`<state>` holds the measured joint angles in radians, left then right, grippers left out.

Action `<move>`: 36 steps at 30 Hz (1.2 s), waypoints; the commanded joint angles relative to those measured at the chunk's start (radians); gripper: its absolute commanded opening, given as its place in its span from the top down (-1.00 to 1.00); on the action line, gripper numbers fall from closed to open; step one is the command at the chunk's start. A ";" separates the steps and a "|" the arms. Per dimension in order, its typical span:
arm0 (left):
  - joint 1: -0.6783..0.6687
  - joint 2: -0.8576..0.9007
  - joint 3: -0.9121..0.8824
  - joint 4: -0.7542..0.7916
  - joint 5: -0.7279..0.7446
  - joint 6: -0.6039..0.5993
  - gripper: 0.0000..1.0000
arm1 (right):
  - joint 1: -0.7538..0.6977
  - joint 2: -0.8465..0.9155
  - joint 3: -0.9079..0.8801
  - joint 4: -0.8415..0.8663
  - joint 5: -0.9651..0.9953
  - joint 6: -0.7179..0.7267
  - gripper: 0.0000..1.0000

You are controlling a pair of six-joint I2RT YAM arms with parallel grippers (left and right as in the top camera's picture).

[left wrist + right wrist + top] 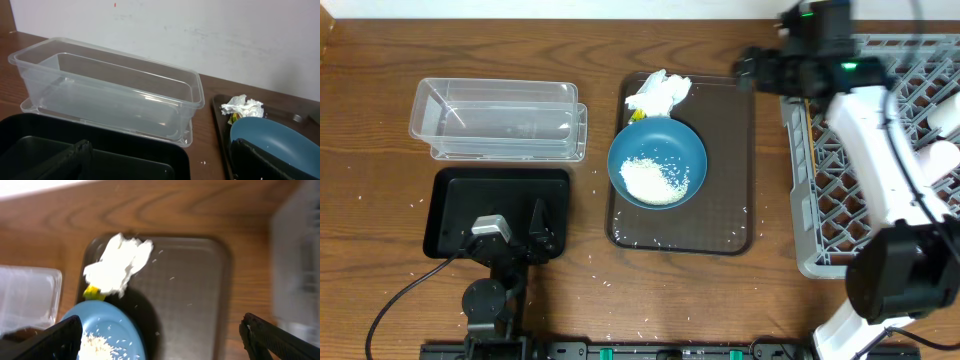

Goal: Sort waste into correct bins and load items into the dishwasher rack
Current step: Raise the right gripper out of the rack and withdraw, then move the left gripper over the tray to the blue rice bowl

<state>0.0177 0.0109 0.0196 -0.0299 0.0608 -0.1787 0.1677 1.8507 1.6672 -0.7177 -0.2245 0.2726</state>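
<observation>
The robot's right gripper is hovering by the serving tray's far corner (738,88), so it should move back over the grey rack (830,170) before the left gripper reaches for the bowl.
The dark-blue bowl (657,160) sits on a flat brown serving tray (725,180) with loose rice (653,182) in it. A crumpled white napkin (658,92) and a yellow scrap (637,115) lie just behind the bowl. The clear container (500,120) and the black tray (450,205) stand at the left. My left gripper (527,235) is open and empty over the black tray (130,160). My right gripper (748,70) is open and empty above the serving tray's far right corner (165,340). The grey rack (830,190) holds white cups. Chopsticks stand in the rack's left side, and the small dish is out of view.
Stray rice grains lie on the serving tray (195,290) and on the wooden table around the black tray. My right arm reaches over the rack's left side. The left wrist view shows the clear container (110,90), napkin (242,106) and bowl (270,135).
</observation>
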 commanded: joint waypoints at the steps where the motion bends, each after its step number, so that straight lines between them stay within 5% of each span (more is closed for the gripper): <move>1: 0.000 -0.007 -0.016 -0.037 0.002 0.014 -0.81 | 0.070 0.009 0.000 -0.001 0.087 -0.016 -0.99; 11: 0.000 -0.007 -0.016 -0.037 0.002 0.014 -0.82 | 0.127 0.009 0.000 0.010 0.434 -0.014 -0.98; 23: 0.000 -0.007 -0.016 -0.037 0.002 0.014 -0.81 | -0.160 0.008 0.001 -0.035 0.213 0.206 -0.99; 30: 0.000 -0.007 -0.016 -0.025 0.002 0.012 -0.82 | -0.254 0.008 0.001 -0.034 0.158 0.206 -0.98; 36: -0.002 -0.007 -0.016 0.119 0.250 -0.294 -0.82 | -0.274 0.008 0.001 -0.035 0.157 0.206 -0.99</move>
<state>0.0177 0.0113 0.0128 0.0463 0.1368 -0.2680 -0.0971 1.8561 1.6669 -0.7494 -0.0521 0.4633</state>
